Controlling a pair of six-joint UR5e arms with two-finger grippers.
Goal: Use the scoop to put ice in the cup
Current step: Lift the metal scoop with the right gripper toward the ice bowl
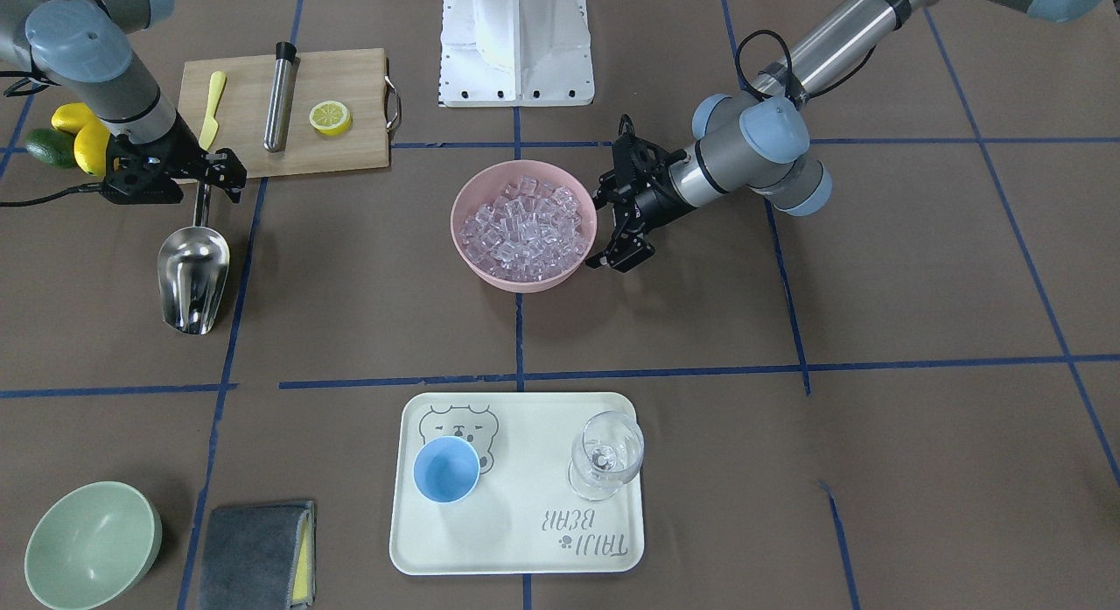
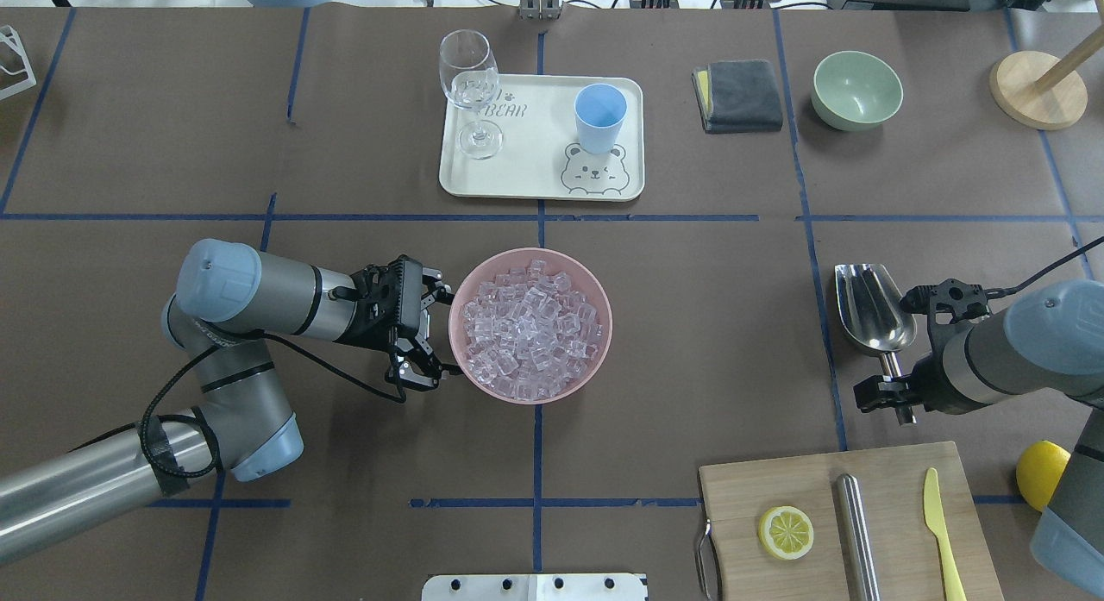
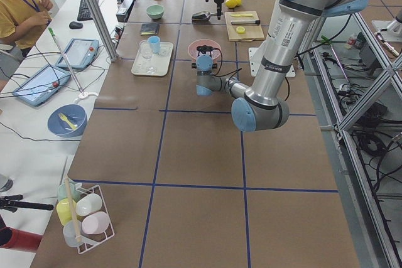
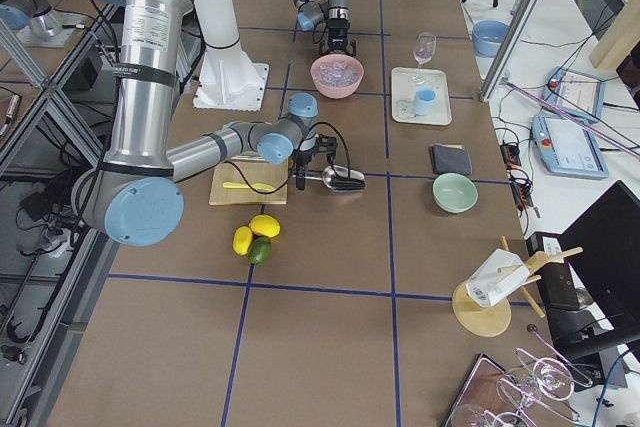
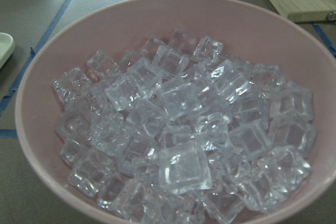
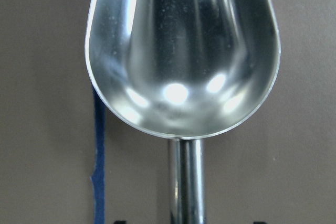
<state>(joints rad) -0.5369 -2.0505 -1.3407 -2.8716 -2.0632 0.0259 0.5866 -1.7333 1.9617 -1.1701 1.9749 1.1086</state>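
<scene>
The pink bowl is piled high with loose, separate ice cubes (image 1: 506,252), so some of the ice (image 1: 522,223) will fall over the bowl's rim when I scoop it out.
The ice (image 1: 525,225) fills a pink bowl (image 1: 461,209) at the table's middle; it also shows in the overhead view (image 2: 530,325) and the left wrist view (image 5: 184,129). My left gripper (image 2: 435,334) is open beside the bowl's rim, both fingers outside the bowl, holding nothing. The steel scoop (image 2: 873,308) lies on the table, empty, and fills the right wrist view (image 6: 184,51). My right gripper (image 2: 888,351) is open, its fingers either side of the scoop's handle. The light-blue cup (image 2: 599,116) stands upright and empty on the tray.
A cream tray (image 2: 535,174) holds the cup and a wine glass (image 2: 470,92). A cutting board (image 2: 776,489) bears a lemon half (image 2: 786,532), a steel tube (image 2: 856,532) and a yellow knife (image 2: 940,532). A green bowl (image 2: 856,88) and a grey cloth (image 2: 740,95) lie beyond.
</scene>
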